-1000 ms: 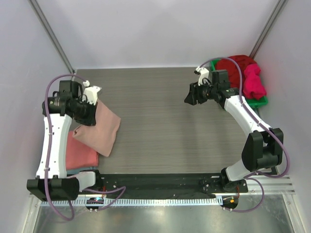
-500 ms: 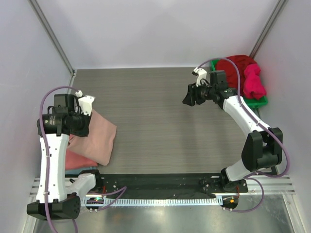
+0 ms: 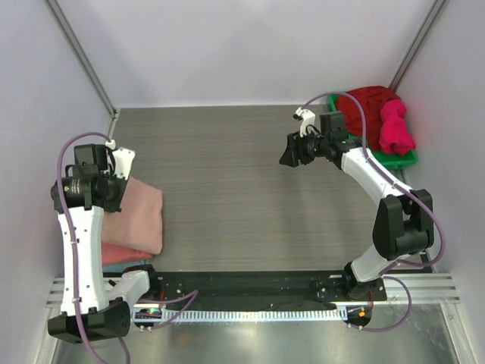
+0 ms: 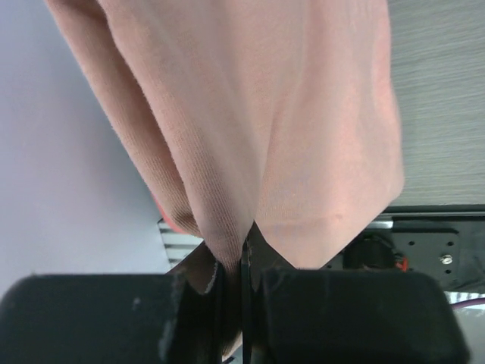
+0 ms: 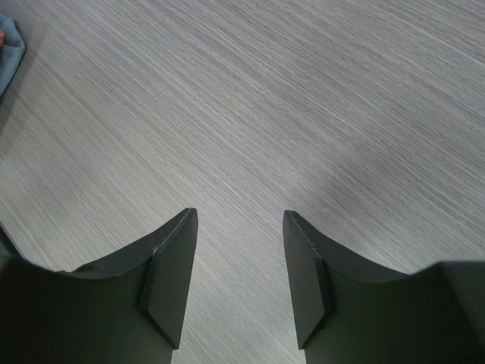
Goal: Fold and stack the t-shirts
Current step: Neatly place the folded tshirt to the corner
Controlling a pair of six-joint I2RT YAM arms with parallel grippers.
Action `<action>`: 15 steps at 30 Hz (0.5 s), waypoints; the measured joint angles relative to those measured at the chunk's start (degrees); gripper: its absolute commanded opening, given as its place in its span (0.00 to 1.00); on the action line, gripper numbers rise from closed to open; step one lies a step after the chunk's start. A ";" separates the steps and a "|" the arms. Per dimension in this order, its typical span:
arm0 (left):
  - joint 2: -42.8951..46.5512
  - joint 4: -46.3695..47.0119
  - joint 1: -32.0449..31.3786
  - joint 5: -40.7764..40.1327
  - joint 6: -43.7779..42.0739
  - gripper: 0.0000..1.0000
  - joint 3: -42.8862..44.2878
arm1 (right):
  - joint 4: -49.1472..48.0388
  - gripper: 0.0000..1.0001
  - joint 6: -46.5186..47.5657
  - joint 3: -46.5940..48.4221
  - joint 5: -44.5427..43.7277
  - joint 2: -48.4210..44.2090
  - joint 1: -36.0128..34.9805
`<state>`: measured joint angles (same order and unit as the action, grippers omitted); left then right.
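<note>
The pink t-shirt's loose end [image 3: 140,229] is over the coral-red t-shirt. My left gripper should keep lowering the pink t-shirt's held edge toward the wall [image 3: 42,189] and let go there.
A folded pale dusty-pink t-shirt [image 3: 136,220] hangs from my left gripper [image 3: 110,199] at the table's left edge, over a folded coral-red t-shirt [image 3: 121,254]. In the left wrist view the pink cloth [image 4: 288,129] fills the middle of the frame, with wall and table beside it, and my left gripper [image 4: 244,262] is shut on its edge. A dark red t-shirt [image 3: 369,102] and a magenta t-shirt [image 3: 395,127] are heaped in the green bin [image 3: 402,159] at the back right. My right gripper [image 3: 290,154] is open and empty above bare table, left of the bin; it also shows in the right wrist view [image 5: 236,227].
The grey wood-grain table [image 3: 242,189] is enclosed by white walls on left, back and right. A black rail [image 3: 242,284] runs along the near edge. A bit of blue cloth [image 5: 7,45] shows at the top left of the right wrist view.
My left gripper has carried the pink t-shirt leftward and down, over the coral-red one. My right gripper has shifted slightly left.
</note>
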<state>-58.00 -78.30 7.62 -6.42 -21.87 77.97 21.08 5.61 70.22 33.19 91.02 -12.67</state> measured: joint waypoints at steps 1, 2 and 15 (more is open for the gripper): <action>-0.50 0.00 1.05 -0.28 -0.92 0.00 0.00 | -0.33 0.55 -0.13 0.00 0.04 0.22 -0.13; -1.14 0.02 2.10 -0.55 -1.95 0.00 0.02 | -0.57 0.55 -0.20 0.00 0.09 0.39 -0.28; -8.76 0.31 18.51 -2.05 -17.49 0.00 -0.52 | -2.40 0.55 -1.25 0.00 0.55 2.16 -1.16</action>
<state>-66.76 -78.00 26.13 -8.47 -39.35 77.45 18.68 4.36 70.22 33.74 93.19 -13.82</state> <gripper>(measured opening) 0.048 0.548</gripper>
